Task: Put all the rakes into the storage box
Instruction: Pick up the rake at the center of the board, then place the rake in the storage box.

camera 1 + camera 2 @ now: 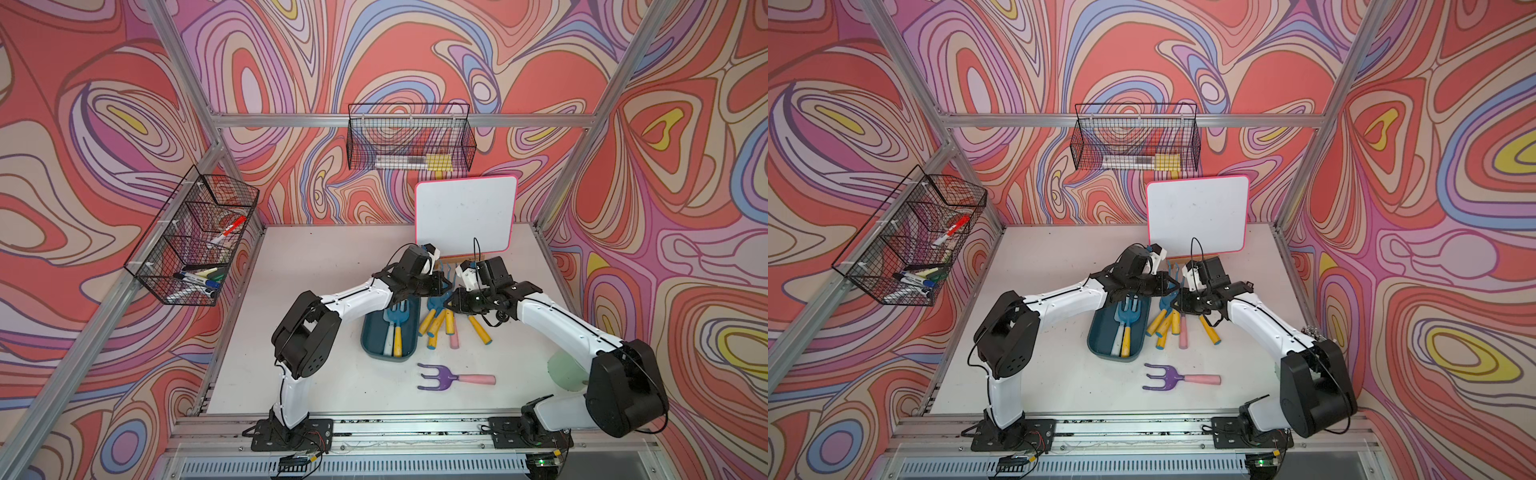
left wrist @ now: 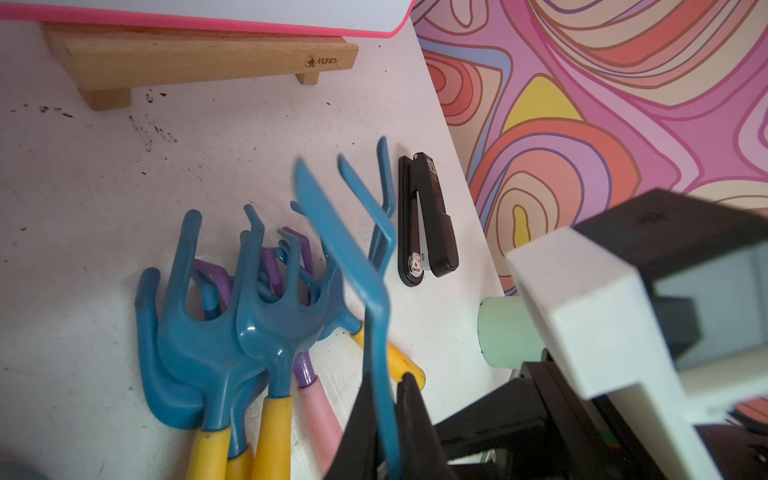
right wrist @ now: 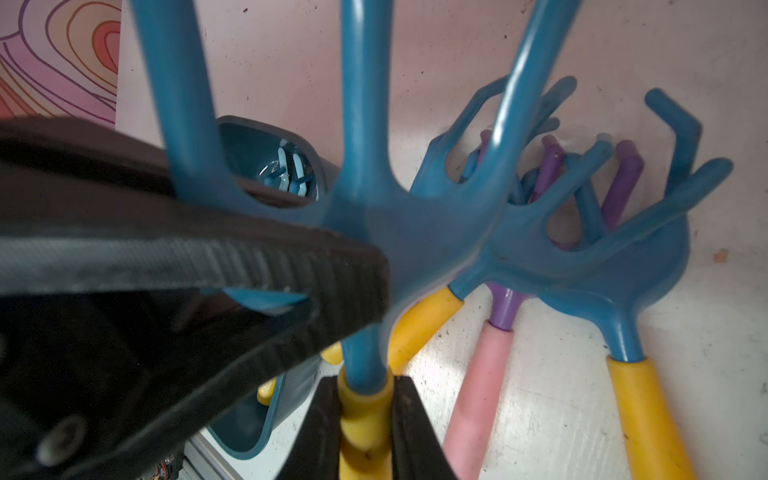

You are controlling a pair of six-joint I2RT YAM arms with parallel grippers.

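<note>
The rake's head is in my left gripper and its yellow handle point(image 1: 449, 323) in my right gripper, which should open before my left gripper swings to the box point(image 1: 389, 332).
A blue rake point(image 3: 415, 232) with a yellow handle point(image 3: 365, 409) hangs between both arms, just right of the storage box point(image 1: 370, 345). My right gripper point(image 3: 365, 415) is shut on the handle near its neck. My left gripper point(image 2: 382, 415) is shut on a thin blue part of the rake's head point(image 2: 340, 232); one of its fingers point(image 3: 187, 257) crosses the right wrist view. In both top views the two grippers, left point(image 1: 442, 286) and right point(image 1: 451, 303), meet above a pile of rakes. The dark teal box point(image 1: 1096, 340) holds two rakes.
Several blue and purple rakes point(image 2: 232, 332) lie heaped beside the box. A purple rake with a pink handle point(image 1: 453, 378) lies alone near the front. A whiteboard point(image 1: 465, 216) on a wooden stand point(image 2: 199, 58), a black stapler point(image 2: 424, 220), a green cup point(image 1: 565, 370) and wire baskets point(image 1: 195, 241) surround the spot.
</note>
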